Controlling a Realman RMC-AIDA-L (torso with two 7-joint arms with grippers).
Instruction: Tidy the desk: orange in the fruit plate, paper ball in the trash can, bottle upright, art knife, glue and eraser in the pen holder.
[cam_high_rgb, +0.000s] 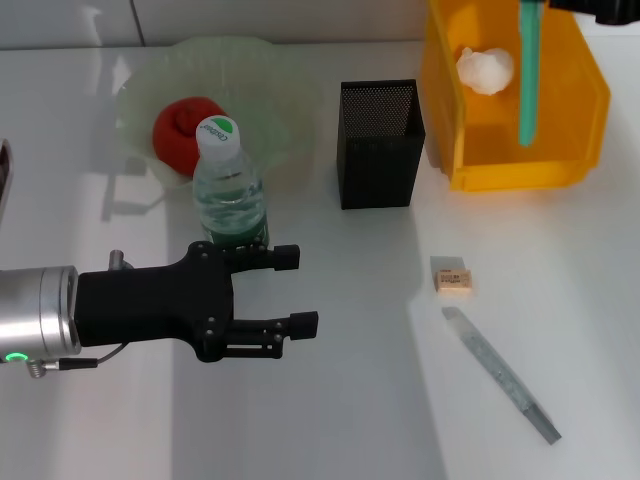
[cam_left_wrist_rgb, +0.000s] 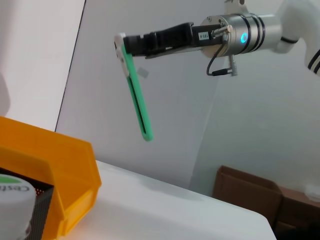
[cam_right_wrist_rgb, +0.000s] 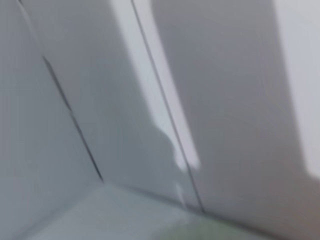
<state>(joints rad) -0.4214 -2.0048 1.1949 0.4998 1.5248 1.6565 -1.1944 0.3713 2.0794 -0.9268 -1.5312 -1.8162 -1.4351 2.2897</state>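
Observation:
My right gripper should keep carrying the green art knife (cam_high_rgb: 528, 95), which hangs pointing down, to the pen holder's opening (cam_high_rgb: 381, 108), which is free, until the lower end of the knife goes in.
My right gripper (cam_high_rgb: 545, 6) is at the top right, shut on a long green art knife (cam_high_rgb: 527, 75) that hangs over the yellow bin (cam_high_rgb: 590, 100). It also shows in the left wrist view (cam_left_wrist_rgb: 129, 46) with the art knife (cam_left_wrist_rgb: 137, 97). My left gripper (cam_high_rgb: 296, 290) is open and empty, just in front of the upright bottle (cam_high_rgb: 230, 190). A red round fruit (cam_high_rgb: 182, 128) lies in the pale green plate (cam_high_rgb: 270, 70). A paper ball (cam_high_rgb: 485, 70) lies in the yellow bin. The black mesh pen holder (cam_high_rgb: 378, 145) stands mid-table. The eraser (cam_high_rgb: 451, 277) and the glue lie on the table.
The yellow bin stands close to the right of the pen holder. In the left wrist view the bin (cam_left_wrist_rgb: 60, 160), the pen holder's rim (cam_left_wrist_rgb: 42, 207) and the bottle cap (cam_left_wrist_rgb: 12, 192) show low down. A cardboard box (cam_left_wrist_rgb: 245, 192) sits beyond the table edge.

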